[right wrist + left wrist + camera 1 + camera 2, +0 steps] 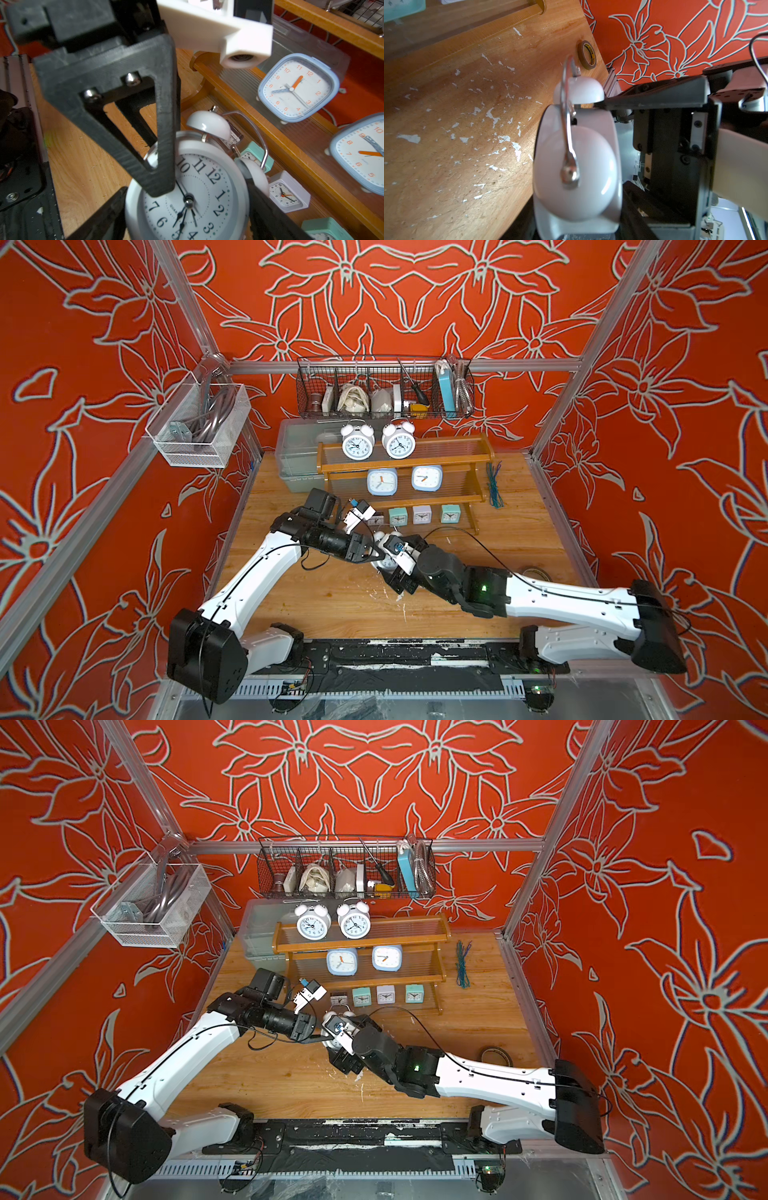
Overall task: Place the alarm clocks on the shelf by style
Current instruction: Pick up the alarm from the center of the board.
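My right gripper comes at the white clock's face (214, 188), so my right gripper should swing round and take the clock's free side (240, 196) before shelving it.
A white twin-bell alarm clock (199, 199) hangs above the table in front of the shelf (457, 448), between both grippers. My left gripper (577, 218) is shut on it, one finger (164, 124) across its face. My right gripper (185, 199) is open, its fingers close beside the clock's sides. In a top view the arms hide most of this clock (384, 538). The shelf's top tier holds two white twin-bell clocks (357, 443) (399, 442). Two pale-blue clocks (381, 482) (427, 478) stand on the middle tier. Several tiny square clocks (422, 514) line the bottom tier.
A black wire basket (384, 385) of oddments hangs on the back rail, with a clear bin (297, 448) behind the shelf's left end. A white mesh basket (199, 423) hangs at the left. Blue-green wires (494, 485) lie right of the shelf. A tape roll (587, 55) lies by the right wall.
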